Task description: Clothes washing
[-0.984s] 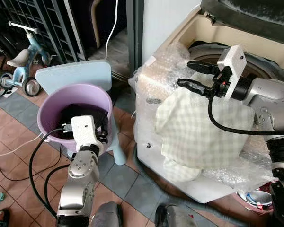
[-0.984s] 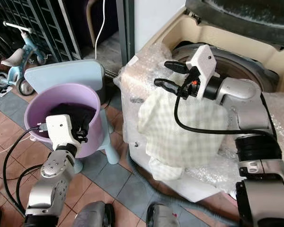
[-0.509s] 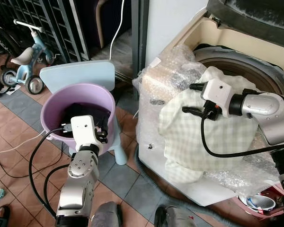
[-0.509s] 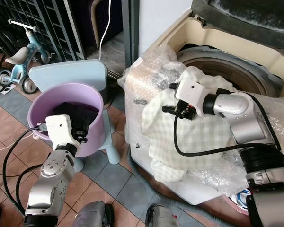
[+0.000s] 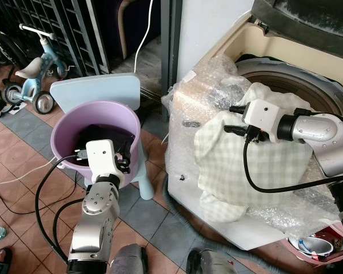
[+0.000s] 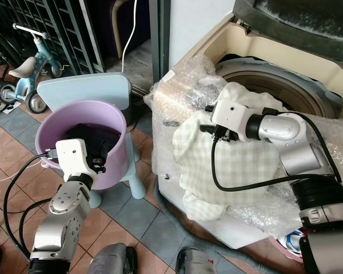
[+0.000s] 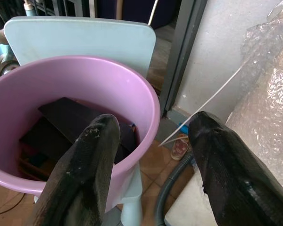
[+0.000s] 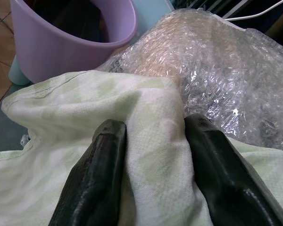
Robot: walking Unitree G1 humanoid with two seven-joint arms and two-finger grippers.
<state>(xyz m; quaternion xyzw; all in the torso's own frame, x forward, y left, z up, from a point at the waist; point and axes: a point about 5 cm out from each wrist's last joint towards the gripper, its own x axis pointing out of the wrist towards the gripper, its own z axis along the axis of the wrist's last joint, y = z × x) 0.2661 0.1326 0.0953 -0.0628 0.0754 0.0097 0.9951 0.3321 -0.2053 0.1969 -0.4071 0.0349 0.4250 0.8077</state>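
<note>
The pale green checked cloth (image 5: 248,160) should hang limp and leave the bubble wrap in place when the robot lifts it, since its loose edge (image 5: 217,214) lies on top.
A pale green checked cloth (image 5: 251,165) hangs over the front edge of the top-loading washing machine (image 5: 297,77), down its bubble-wrapped side. My right gripper (image 5: 232,119) presses onto the cloth's upper left part. It is closing on a raised fold of the cloth (image 8: 151,117) that sits between its fingers (image 8: 108,155). A purple bucket (image 5: 74,117) with dark clothes (image 5: 103,134) inside stands to the left. My left gripper (image 7: 153,121) hovers open over the bucket's near rim (image 7: 146,94), holding nothing.
The bucket rests on a light blue child's chair (image 5: 97,88). Bubble wrap (image 5: 200,91) covers the machine's left corner. A tricycle (image 5: 31,68) stands at the far left, by a dark metal grille. A grey hose (image 7: 172,174) lies on the tiled floor by the machine.
My right gripper has dropped from above the machine's opening onto the checked cloth, and its fingers have narrowed around a fold. The left arm has stayed put; the camera shifted slightly.
</note>
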